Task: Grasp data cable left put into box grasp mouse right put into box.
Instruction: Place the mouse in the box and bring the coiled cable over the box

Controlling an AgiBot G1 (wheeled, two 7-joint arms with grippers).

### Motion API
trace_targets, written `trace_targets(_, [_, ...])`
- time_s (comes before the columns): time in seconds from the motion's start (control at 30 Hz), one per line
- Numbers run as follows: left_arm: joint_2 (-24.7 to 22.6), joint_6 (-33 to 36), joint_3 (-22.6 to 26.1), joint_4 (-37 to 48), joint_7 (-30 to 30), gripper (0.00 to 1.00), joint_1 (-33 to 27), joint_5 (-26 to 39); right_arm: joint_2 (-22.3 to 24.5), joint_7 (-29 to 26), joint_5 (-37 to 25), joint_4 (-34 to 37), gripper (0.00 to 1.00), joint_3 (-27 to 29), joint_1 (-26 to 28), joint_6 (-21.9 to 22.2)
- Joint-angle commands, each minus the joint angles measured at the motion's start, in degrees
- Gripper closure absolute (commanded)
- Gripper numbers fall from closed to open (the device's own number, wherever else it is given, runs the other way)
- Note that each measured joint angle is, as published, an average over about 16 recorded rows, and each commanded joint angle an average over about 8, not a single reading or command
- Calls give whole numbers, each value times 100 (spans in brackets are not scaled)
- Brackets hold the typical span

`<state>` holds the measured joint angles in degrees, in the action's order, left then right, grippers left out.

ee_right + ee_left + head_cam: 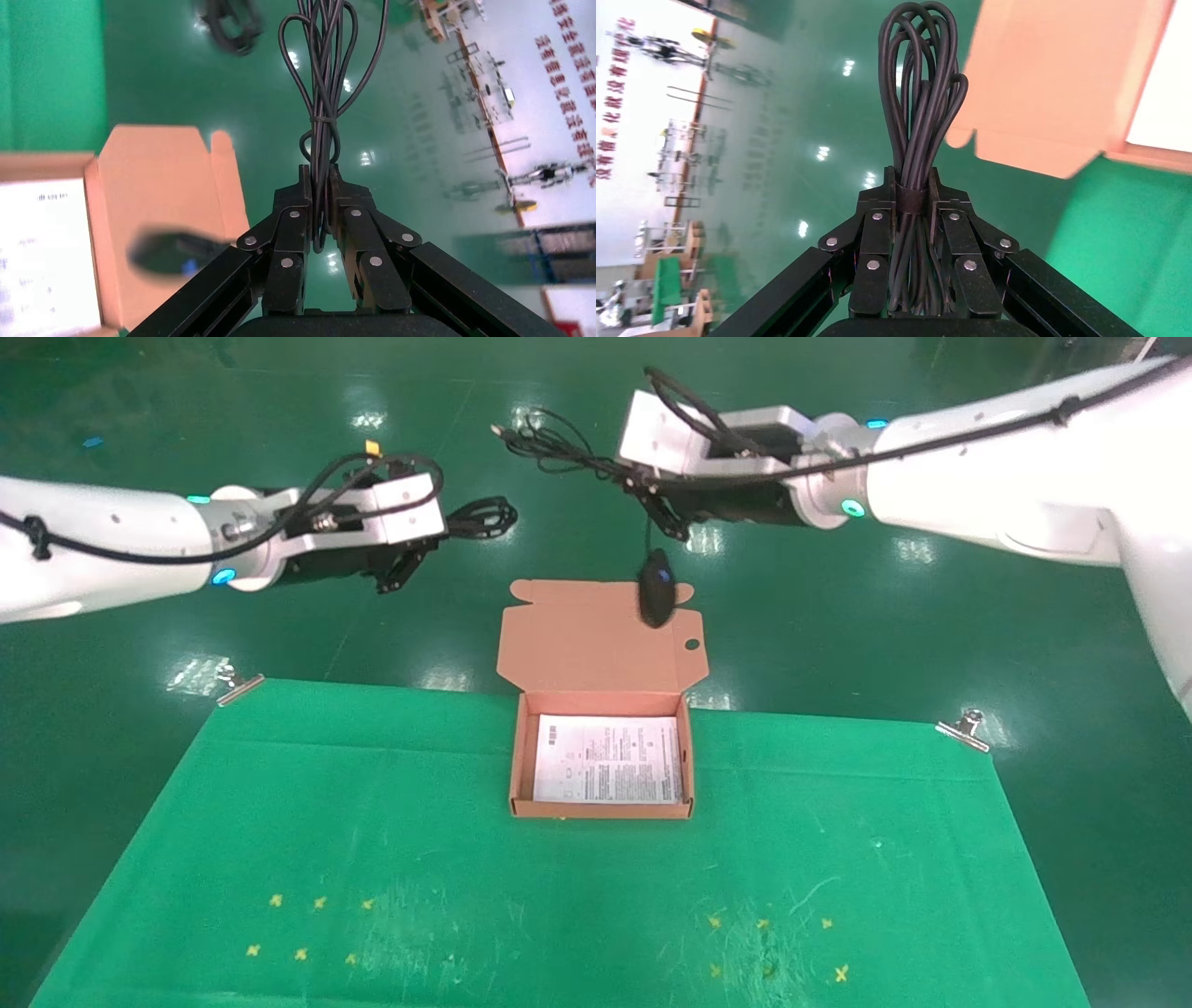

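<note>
The mouse's cord runs close to the data cable, so I should move my left gripper back until my right gripper lowers the mouse into the box.
The box sits open on the green mat, lid folded back, a white leaflet inside. My left gripper hovers left of and beyond the box, shut on the data cable, a strapped bundle of black loops. In the left wrist view the gripper clamps the data cable at its strap. My right gripper is shut on the bundled cord of the mouse, which dangles over the lid. The right wrist view shows the gripper, the cord and the mouse.
The green mat is held by metal clips at its far left corner and far right corner. Small yellow cross marks lie near its front. Glossy green floor lies beyond the mat.
</note>
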<state>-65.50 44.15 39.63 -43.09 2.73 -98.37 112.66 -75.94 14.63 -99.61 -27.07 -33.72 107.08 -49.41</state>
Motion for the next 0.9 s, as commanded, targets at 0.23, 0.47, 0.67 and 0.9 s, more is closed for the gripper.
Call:
trace_targets(0.23, [-53,-64,-16,93,-51,100,-58,-21,-56,146,39,178,100,-3,90,-33])
trace_targets(0.47, [30,88,48,54,-57,100,97,-2,-25,159,74,127,100,-25,-27,-63])
trace_targets(0.67, [210,298,140,-97,114,100,346,104,-81,197,136,161,100,-75,-226,11])
trace_targets(0.9, [435,424,274,-371,538,100,611,465,-205,155,312,108,100,-342,-549,140])
